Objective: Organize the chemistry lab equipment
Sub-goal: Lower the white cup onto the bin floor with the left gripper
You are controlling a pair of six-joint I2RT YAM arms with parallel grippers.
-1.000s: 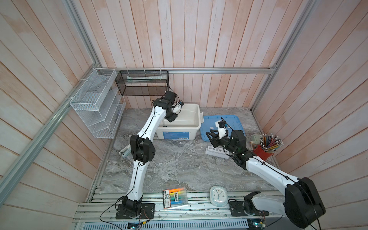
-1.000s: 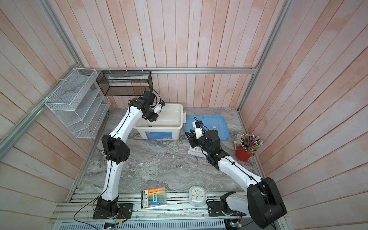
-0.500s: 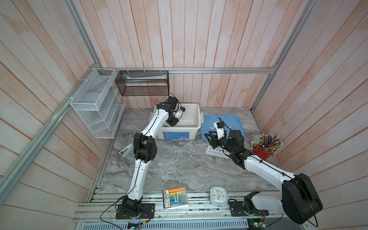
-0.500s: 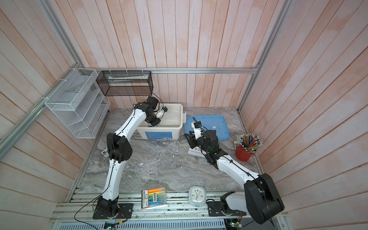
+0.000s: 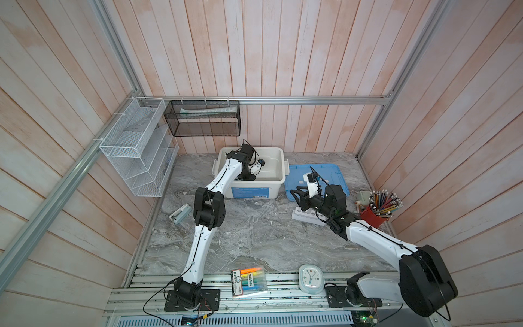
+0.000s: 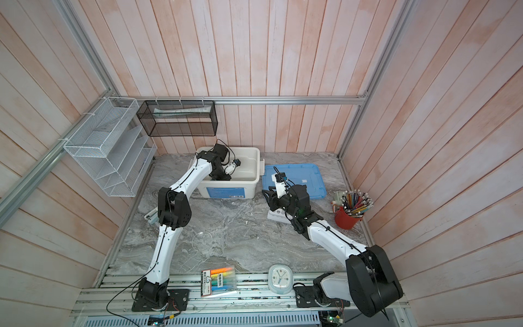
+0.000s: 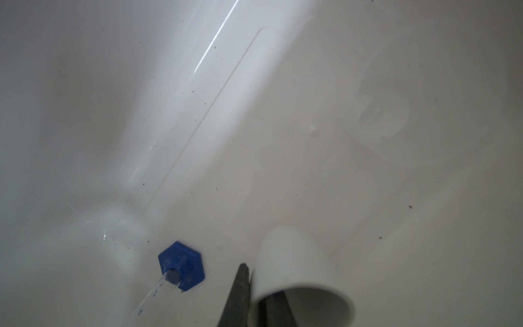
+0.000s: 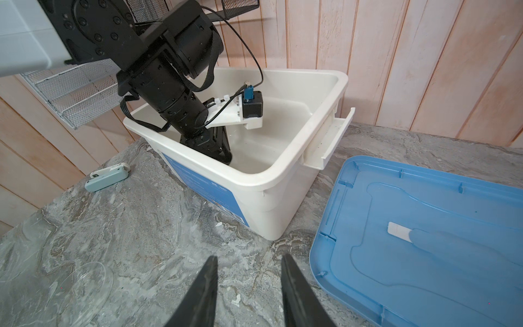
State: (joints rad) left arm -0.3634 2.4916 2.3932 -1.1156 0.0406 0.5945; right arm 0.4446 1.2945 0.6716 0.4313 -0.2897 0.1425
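Note:
The tiny white bowl hangs free of the cylinder's blue base (image 7: 182, 265), so the robot's left gripper keeps going toward the bin's open bottom (image 7: 348, 174) and lets go there.
My left gripper (image 7: 259, 283) is down inside the white bin (image 5: 280, 170), shut on the wall of the tiny white bowl (image 7: 294, 271), with one finger outside it and one inside. Beside the bowl lies the cylinder with its blue hexagonal base (image 7: 182, 266) on the bin floor. My right gripper (image 8: 249, 256) hangs open over bare table in front of the bin, holding nothing, with the white rack (image 5: 307, 216) just beneath its arm. The clear round dish (image 5: 229, 240) lies flat on the table near the left arm and also shows as the dish (image 8: 85, 288) in the right wrist view.
A blue lid (image 5: 328, 175) lies right of the bin, with a small white piece (image 8: 399, 230) and a blurred clear shape on it. A red cup of pencils (image 5: 373, 216) stands far right. A clock (image 5: 311, 279) and marker pack (image 5: 249, 280) sit at the front rail, a small stapler (image 5: 179, 213) at the left.
My left gripper has gone down from above the bin's left part into the bin. The right arm has edged slightly towards the bin, with its jaws unchanged.

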